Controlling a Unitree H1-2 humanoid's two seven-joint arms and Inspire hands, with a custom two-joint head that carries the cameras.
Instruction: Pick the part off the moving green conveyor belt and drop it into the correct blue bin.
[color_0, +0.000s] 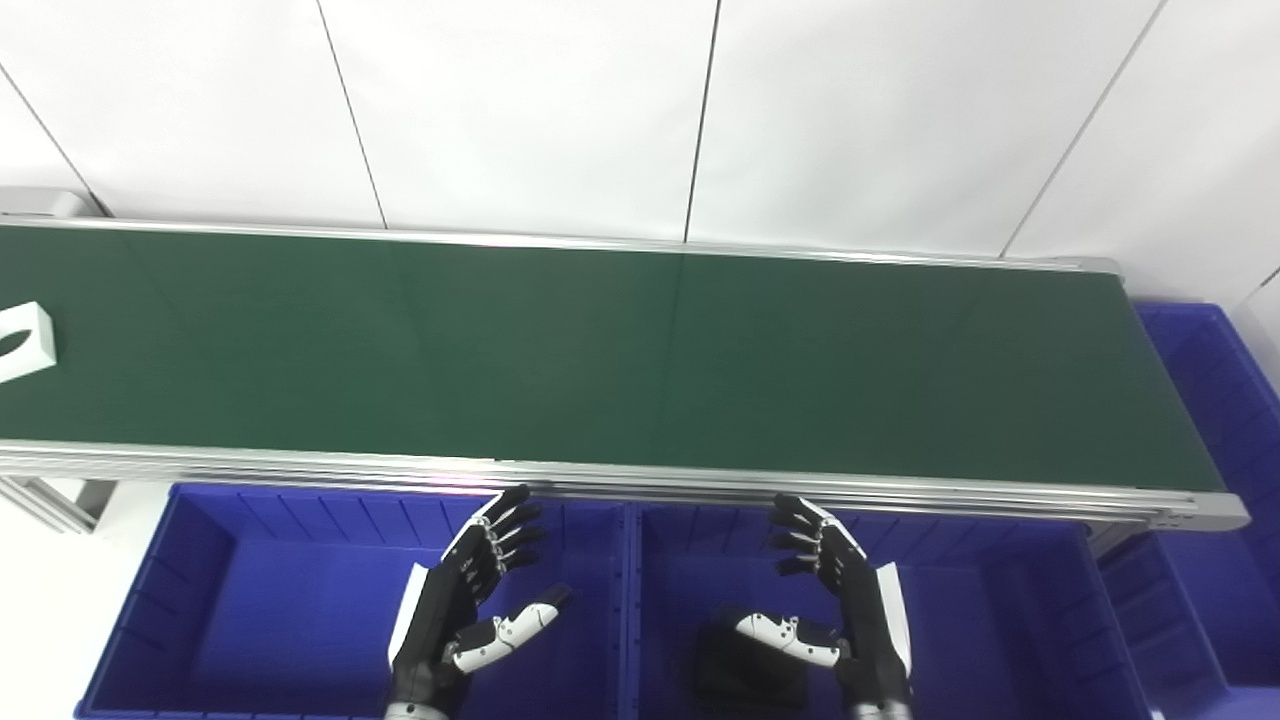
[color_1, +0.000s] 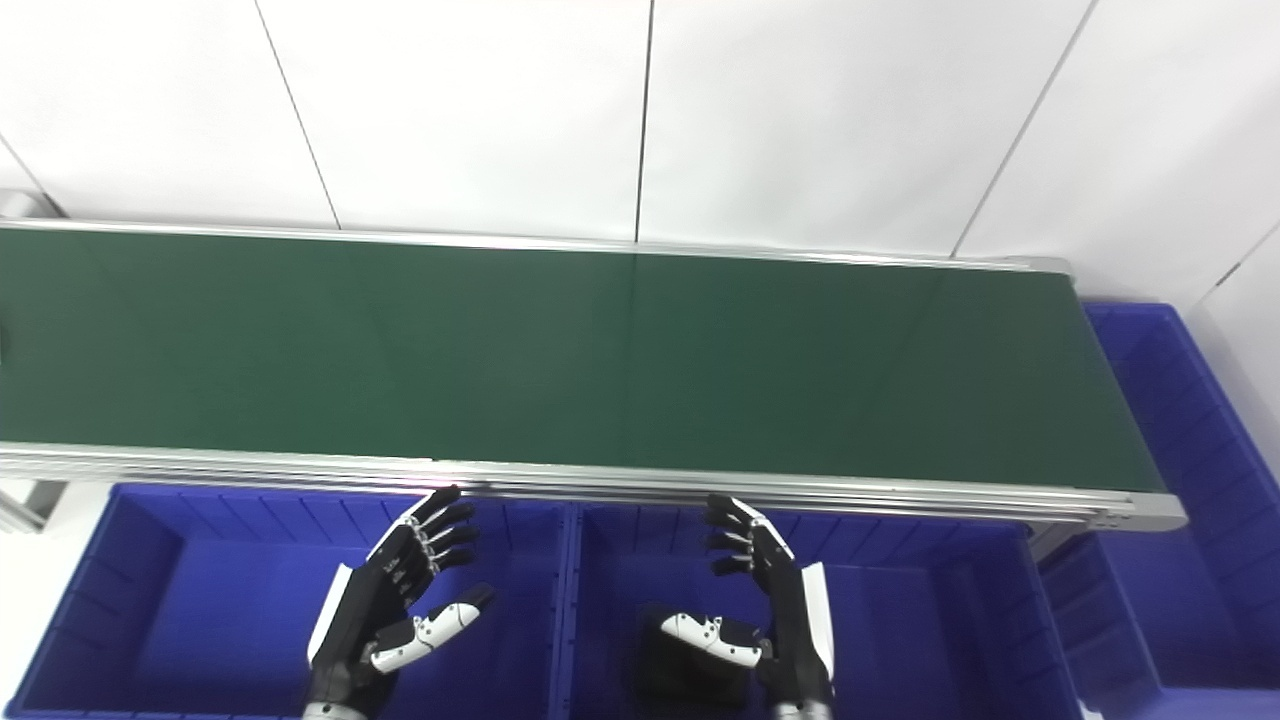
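The white block part (color_0: 38, 336) will show the blue bin through the oval hole (color_0: 13, 342) when the robot lowers the part, because the green of the belt shows inside that hole now.
A white block part with a dark oval hole (color_0: 22, 342) lies on the green conveyor belt (color_0: 600, 350) at the far left edge of the left eye view; it is out of the right eye view. My left hand (color_0: 470, 600) is open and empty, palm inward, above the left blue bin (color_0: 250, 620). My right hand (color_0: 835, 600) is open and empty above the middle blue bin (color_0: 980, 620). A dark part (color_0: 745, 665) lies in the middle bin below the right hand. Both hands are short of the belt's near rail.
A third blue bin (color_0: 1220, 420) stands at the belt's right end. The belt's aluminium near rail (color_0: 640, 480) runs between the bins and the belt. A white panelled wall stands behind the belt. A metal frame leg (color_0: 50, 500) shows at lower left.
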